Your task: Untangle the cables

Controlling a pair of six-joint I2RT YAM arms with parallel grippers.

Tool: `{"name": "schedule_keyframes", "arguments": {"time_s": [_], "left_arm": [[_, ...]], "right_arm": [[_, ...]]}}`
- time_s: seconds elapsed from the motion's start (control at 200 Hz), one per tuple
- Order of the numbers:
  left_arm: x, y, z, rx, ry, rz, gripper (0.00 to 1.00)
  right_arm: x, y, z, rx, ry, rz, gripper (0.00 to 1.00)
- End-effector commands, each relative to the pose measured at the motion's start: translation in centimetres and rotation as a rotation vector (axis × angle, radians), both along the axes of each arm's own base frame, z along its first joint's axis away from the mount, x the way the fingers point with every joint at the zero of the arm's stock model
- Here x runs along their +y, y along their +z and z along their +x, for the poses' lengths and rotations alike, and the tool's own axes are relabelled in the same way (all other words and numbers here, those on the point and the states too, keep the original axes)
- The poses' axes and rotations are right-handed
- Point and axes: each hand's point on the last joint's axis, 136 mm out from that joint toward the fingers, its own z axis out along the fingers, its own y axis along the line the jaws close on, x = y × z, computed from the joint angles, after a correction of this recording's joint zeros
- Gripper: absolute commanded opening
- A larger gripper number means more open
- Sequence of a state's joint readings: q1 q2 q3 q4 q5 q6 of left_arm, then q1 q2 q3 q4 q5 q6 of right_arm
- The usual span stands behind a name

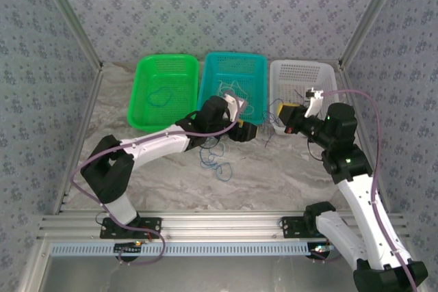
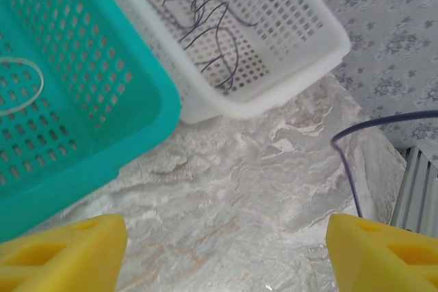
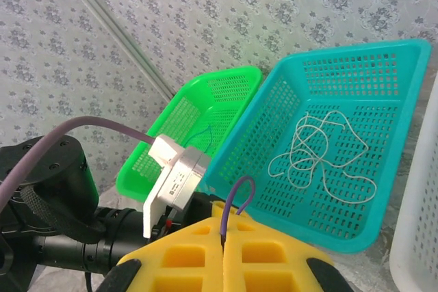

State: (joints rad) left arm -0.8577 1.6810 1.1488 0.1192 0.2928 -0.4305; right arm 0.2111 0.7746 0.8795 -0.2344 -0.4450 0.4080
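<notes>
The dark purple cable (image 2: 340, 150) hangs clear of the white basket, next to open fingers, so the robot's left gripper keeps moving toward the cable's hanging part (image 2: 352, 186) and closes there.
A loose tangle of blue and dark cables (image 1: 215, 158) lies on the marbled table below the left arm. My right gripper (image 1: 286, 115) (image 3: 224, 237) is shut on a thin dark purple cable (image 3: 236, 196) that loops up out of its closed yellow fingers. My left gripper (image 1: 245, 131) (image 2: 226, 251) hovers open over bare table, its yellow fingers (image 2: 61, 247) wide apart. A thin dark cable (image 2: 348, 169) runs down beside its right finger. More cables lie in the baskets: a white one (image 3: 321, 155), a blue one (image 1: 161, 97) and dark ones (image 2: 212, 25).
Three perforated baskets stand in a row at the back: green basket (image 1: 140, 111), teal basket (image 1: 207, 80), white basket (image 1: 328, 73). Patterned walls and metal posts close in the table. The left arm's camera mount (image 3: 174, 179) sits close in front of my right gripper.
</notes>
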Motion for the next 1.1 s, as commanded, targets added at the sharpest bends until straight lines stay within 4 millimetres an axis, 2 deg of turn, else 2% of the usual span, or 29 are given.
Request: {"name": "schedule_keyframes", "arguments": {"time_s": [0.0, 0.22, 0.485, 0.545, 0.65, 0.8, 0.934, 1.094], "left_arm": [[-0.8, 3.5, -0.4, -0.141, -0.062, -0.073, 0.78], [-2.2, 5.1, -0.7, -0.227, -0.152, -0.128, 0.79], [-3.5, 5.5, -0.7, -0.243, -0.197, -0.168, 0.75], [-4.0, 5.7, -0.7, -0.239, -0.213, -0.181, 0.66], [-4.9, 5.8, -0.5, -0.22, -0.233, -0.198, 0.4], [-4.9, 4.6, 0.2, -0.191, -0.189, -0.181, 0.11], [-3.9, 2.6, 1.0, -0.142, -0.114, -0.121, 0.0], [-1.2, -1.9, 2.9, -0.021, 0.061, 0.045, 0.0]], "right_arm": [[0.4, 0.9, -0.2, -0.008, 0.033, 0.032, 0.0], [0.6, 1.4, -0.3, -0.007, 0.049, 0.057, 0.0], [1.3, 2.0, -0.5, -0.003, 0.094, 0.105, 0.0], [1.4, 2.0, -0.6, -0.001, 0.099, 0.113, 0.0], [1.1, 2.5, -0.6, -0.012, 0.085, 0.122, 0.0], [0.5, 2.8, -0.7, -0.017, 0.064, 0.105, 0.0], [-0.8, 2.5, -0.6, -0.021, -0.003, 0.079, 0.0], [-3.1, 2.6, -0.4, -0.059, -0.125, 0.004, 0.0]]}}
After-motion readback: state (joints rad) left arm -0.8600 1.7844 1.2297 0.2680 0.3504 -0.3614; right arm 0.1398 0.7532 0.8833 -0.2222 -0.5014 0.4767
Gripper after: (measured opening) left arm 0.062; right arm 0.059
